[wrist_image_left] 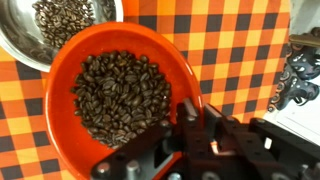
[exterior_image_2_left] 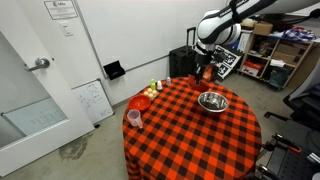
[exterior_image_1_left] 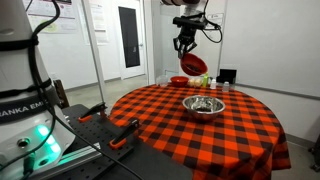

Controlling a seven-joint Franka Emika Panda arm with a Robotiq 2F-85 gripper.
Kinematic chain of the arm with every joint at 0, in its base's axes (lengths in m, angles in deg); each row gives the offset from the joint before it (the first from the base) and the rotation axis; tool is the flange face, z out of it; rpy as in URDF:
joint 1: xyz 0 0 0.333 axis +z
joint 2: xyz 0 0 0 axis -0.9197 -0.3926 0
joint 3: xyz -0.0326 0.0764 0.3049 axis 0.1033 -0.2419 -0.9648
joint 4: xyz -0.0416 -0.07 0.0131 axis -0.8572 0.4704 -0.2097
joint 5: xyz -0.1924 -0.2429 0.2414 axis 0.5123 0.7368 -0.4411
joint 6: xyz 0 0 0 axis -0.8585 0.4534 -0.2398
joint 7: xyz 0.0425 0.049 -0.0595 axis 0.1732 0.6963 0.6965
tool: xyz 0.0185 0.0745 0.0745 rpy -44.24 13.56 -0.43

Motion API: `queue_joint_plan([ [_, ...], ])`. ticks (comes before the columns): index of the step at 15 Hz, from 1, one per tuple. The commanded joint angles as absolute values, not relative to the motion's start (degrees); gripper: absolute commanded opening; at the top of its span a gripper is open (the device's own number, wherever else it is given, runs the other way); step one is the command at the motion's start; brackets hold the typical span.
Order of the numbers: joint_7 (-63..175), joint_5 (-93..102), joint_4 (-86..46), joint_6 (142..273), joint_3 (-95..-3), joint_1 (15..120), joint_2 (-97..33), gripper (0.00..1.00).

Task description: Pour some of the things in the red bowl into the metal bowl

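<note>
The red bowl hangs beside the metal bowl with coffee beans heaped in its middle, so next my gripper brings it over the metal bowl and tips it steeper.
My gripper is shut on the rim of the red bowl, which is full of coffee beans. In both exterior views the gripper holds the red bowl tilted in the air above the far side of the table. The metal bowl stands on the checked tablecloth below and beside it. In the wrist view the metal bowl is at the top left and has coffee beans in it.
A round table with a red and black checked cloth. A second, smaller-looking red bowl and a small cup stand near the table edge. A door and walls stand behind, and shelves with clutter.
</note>
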State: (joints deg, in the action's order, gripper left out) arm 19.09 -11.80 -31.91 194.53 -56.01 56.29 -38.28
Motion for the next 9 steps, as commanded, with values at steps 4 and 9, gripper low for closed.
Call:
queue_joint_plan([
  [4, 10.2, -23.8, -33.3, 193.6, -57.0, 51.6, -38.3, 0.02],
  [9, 2.1, -32.3, -38.4, 193.4, -56.2, 47.8, -36.8, 0.02],
])
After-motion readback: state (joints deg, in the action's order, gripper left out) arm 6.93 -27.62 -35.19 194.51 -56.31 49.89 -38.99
